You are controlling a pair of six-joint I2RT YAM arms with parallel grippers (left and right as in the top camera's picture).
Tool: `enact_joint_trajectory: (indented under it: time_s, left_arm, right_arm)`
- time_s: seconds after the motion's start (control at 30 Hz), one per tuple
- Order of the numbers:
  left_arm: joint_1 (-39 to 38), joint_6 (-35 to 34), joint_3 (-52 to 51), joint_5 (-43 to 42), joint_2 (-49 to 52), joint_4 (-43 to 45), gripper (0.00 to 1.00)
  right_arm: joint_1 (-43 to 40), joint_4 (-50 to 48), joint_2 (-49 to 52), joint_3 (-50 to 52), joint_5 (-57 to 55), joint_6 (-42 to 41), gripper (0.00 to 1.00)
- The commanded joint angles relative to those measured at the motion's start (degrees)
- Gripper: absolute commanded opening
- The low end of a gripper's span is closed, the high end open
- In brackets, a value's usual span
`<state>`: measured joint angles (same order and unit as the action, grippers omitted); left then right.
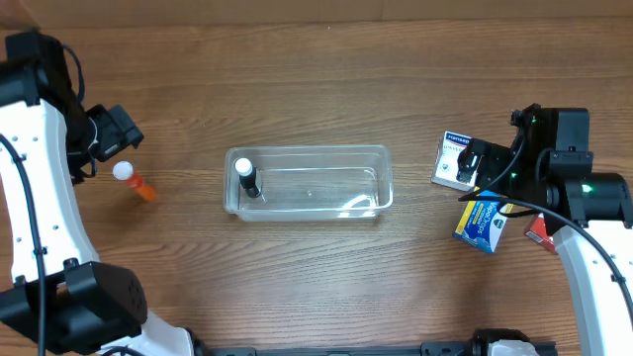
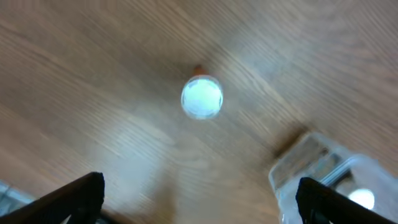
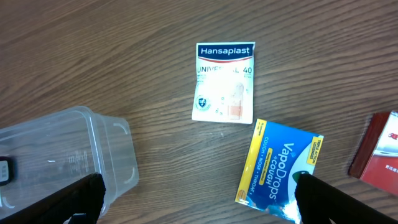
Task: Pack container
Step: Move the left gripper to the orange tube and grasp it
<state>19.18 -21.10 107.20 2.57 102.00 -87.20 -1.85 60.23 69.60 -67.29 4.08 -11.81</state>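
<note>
I should keep lowering until my left gripper's open fingers straddle the bottle's orange body (image 1: pixel 142 188), since the orange bottle's white cap (image 1: pixel 123 170) faces up, centred ahead of them.
The clear plastic container (image 1: pixel 386 180) lies mid-table, with a small black bottle with a white cap (image 1: pixel 245 177) standing in its left end. An orange bottle with a white cap (image 1: pixel 135 182) stands upright on the table to its left. In the left wrist view the cap (image 2: pixel 201 98) is blurred and a container corner (image 2: pixel 323 167) shows. My left gripper (image 1: pixel 112 136) (image 2: pixel 199 202) is open and empty above the orange bottle. My right gripper (image 1: pixel 473 164) (image 3: pixel 199 199) is open and empty over the boxes to the right of the container (image 3: pixel 62 155).
A white Hansaplast box (image 1: pixel 451 159) (image 3: pixel 225 82), a blue-and-yellow VapoDrops box (image 1: pixel 483 223) (image 3: pixel 280 168) and a red box (image 1: pixel 539 233) (image 3: pixel 379 152) lie on the wood table right of the container.
</note>
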Motion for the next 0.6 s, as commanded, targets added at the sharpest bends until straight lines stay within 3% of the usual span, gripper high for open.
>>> enact_joint_trajectory:
  time_s: [0.0, 0.37, 0.57]
  left_arm:
    - [2.2, -0.7, -7.3, -0.7, -0.1, 5.4, 1.00]
    - [2.2, 1.4, -23.6, -3.6, -0.1, 23.1, 1.00]
    - [2.2, 1.4, -25.1, -2.0, -0.1, 27.3, 0.89]
  right_arm:
    - [-0.2, -0.1, -0.5, -1.4, 0.1, -0.2, 1.00]
    - [-0.2, -0.1, -0.5, -1.4, 0.1, -0.2, 1.00]
    - [-0.2, -0.1, -0.5, -1.4, 0.1, -0.2, 1.00]
